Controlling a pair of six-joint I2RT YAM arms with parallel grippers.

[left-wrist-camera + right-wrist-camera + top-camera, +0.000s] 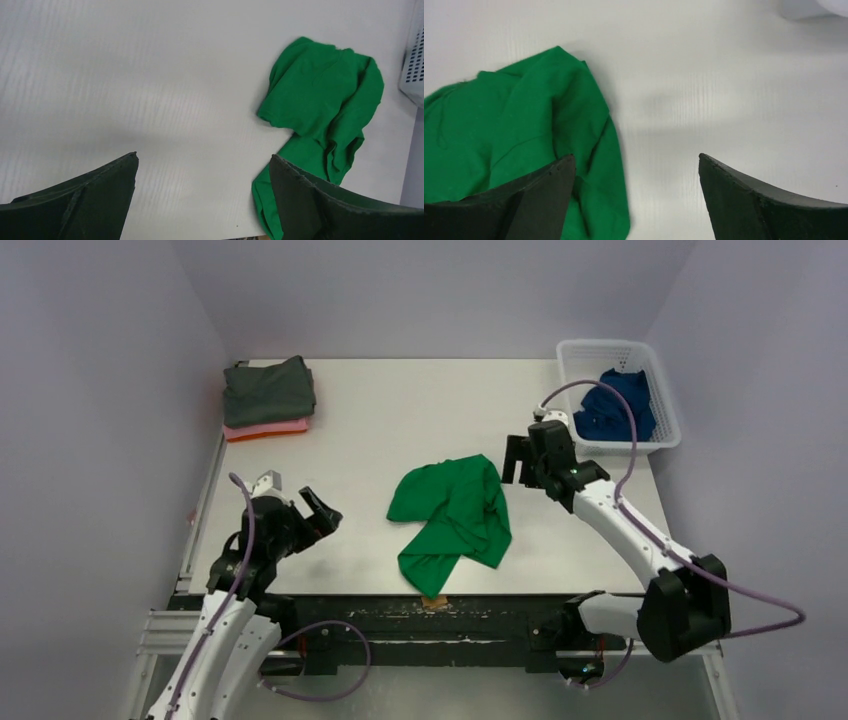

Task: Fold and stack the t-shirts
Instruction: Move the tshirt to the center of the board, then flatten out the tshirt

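Note:
The green t-shirt is crumpled in overlapping layers (455, 523). Next, I pinch its nearest corner (394, 514) with my left gripper and stretch the t-shirt with my right gripper before folding.
A bright green t-shirt (452, 518) lies crumpled at the front middle of the table; it also shows in the left wrist view (322, 105) and the right wrist view (519, 135). A folded stack sits at the back left: a dark grey t-shirt (268, 390) on a pink one (268, 427) and an orange one (262, 435). A royal blue t-shirt (615, 405) lies bunched in the basket. My left gripper (322, 510) is open and empty, left of the green shirt. My right gripper (522, 460) is open and empty, just right of the shirt's upper edge.
A white plastic lattice basket (668, 405) stands at the back right corner. The table's front edge (430, 595) runs just below the green shirt's lower end. Grey walls close in the left, back and right sides.

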